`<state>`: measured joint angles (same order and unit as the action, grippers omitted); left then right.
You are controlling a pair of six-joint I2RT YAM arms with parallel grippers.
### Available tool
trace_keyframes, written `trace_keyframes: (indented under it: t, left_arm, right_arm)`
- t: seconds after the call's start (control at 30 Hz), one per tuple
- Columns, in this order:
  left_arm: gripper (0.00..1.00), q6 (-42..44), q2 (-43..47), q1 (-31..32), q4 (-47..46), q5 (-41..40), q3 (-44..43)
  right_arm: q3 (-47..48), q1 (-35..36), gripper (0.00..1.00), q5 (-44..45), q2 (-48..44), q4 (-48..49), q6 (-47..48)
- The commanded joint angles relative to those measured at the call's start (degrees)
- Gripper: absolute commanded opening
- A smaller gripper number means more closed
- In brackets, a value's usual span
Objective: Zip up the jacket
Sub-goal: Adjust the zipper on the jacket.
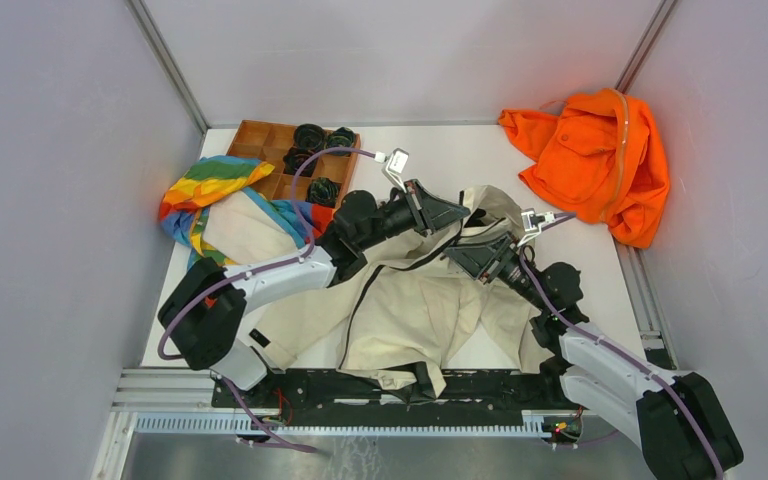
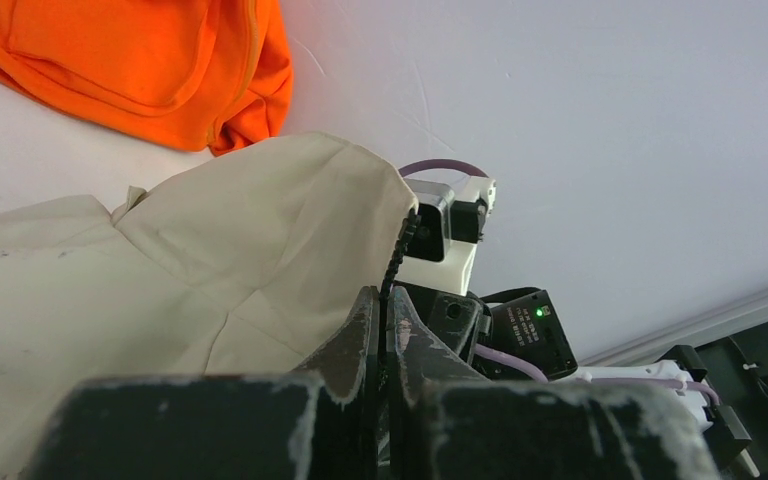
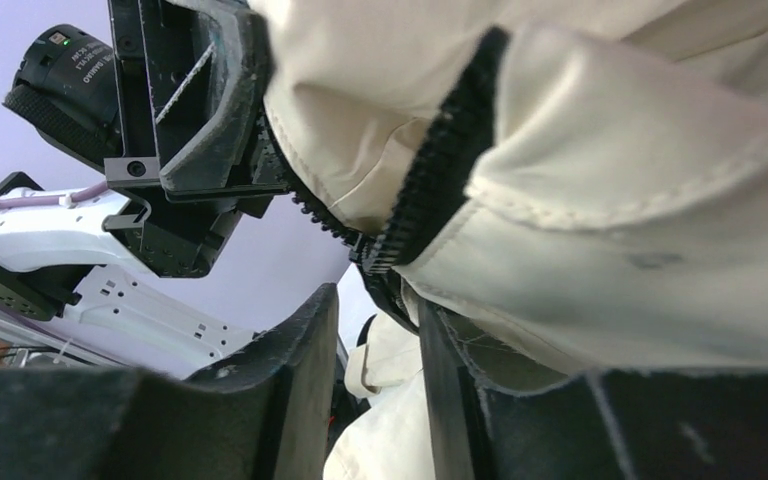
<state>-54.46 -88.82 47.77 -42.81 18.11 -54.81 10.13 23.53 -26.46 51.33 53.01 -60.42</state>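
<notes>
The zipper [image 1: 384,268] bends loose below while my left gripper holds the zipper edge up by the collar, so my left gripper should grab the zipper lower down [image 1: 428,259].
The beige jacket [image 1: 410,300] lies spread across the middle of the table, its front open, with the dark zipper [image 1: 360,300] running down it. My left gripper [image 1: 457,216] is shut on the jacket's zipper edge near the collar; in the left wrist view the toothed tape [image 2: 400,240] rises from between the closed fingertips [image 2: 365,310] and the cloth [image 2: 210,260] drapes to the left. My right gripper [image 1: 457,257] is just below it, open. In the right wrist view the zipper teeth [image 3: 440,170] hang just above the gap of the right gripper [image 3: 378,320], and jacket cloth [image 3: 610,230] rests over the right finger.
An orange garment [image 1: 595,160] lies at the back right corner. A rainbow-striped cloth [image 1: 210,195] sits at the left, beside a wooden compartment tray [image 1: 260,145] holding dark rolled items [image 1: 310,135]. The two wrists are close together above the jacket's collar.
</notes>
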Motion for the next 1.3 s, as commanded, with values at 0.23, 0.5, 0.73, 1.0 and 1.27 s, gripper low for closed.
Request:
trace_keyframes:
  t: [0.23,0.5,0.73,1.0,1.27]
  left_arm:
    - [0.02,-2.57,-0.57,1.01,-6.71,1.10,-3.05]
    - [0.26,2.86,2.04,0.05,1.76,1.27,-2.04]
    - [0.61,19.80,7.27,-2.42,19.33,2.78,-1.02]
    - [0.65,32.68,10.65,-0.55,15.59,11.43,7.98]
    - [0.58,38.71,4.63,1.36,19.97,8.78,6.81]
  right_arm:
    - [1.92,0.18,0.06,1.59,-0.16,0.65,2.28]
    - [1.12,-0.58,0.00,-5.18,-4.09,1.92,6.12]
    - [-0.29,-4.18,0.00,-8.07,-5.64,4.63,1.13]
    - [-0.16,-6.33,0.00,-9.37,-4.60,8.07,-0.45]
    - [0.33,-6.57,0.00,-9.93,-3.21,10.15,-2.16]
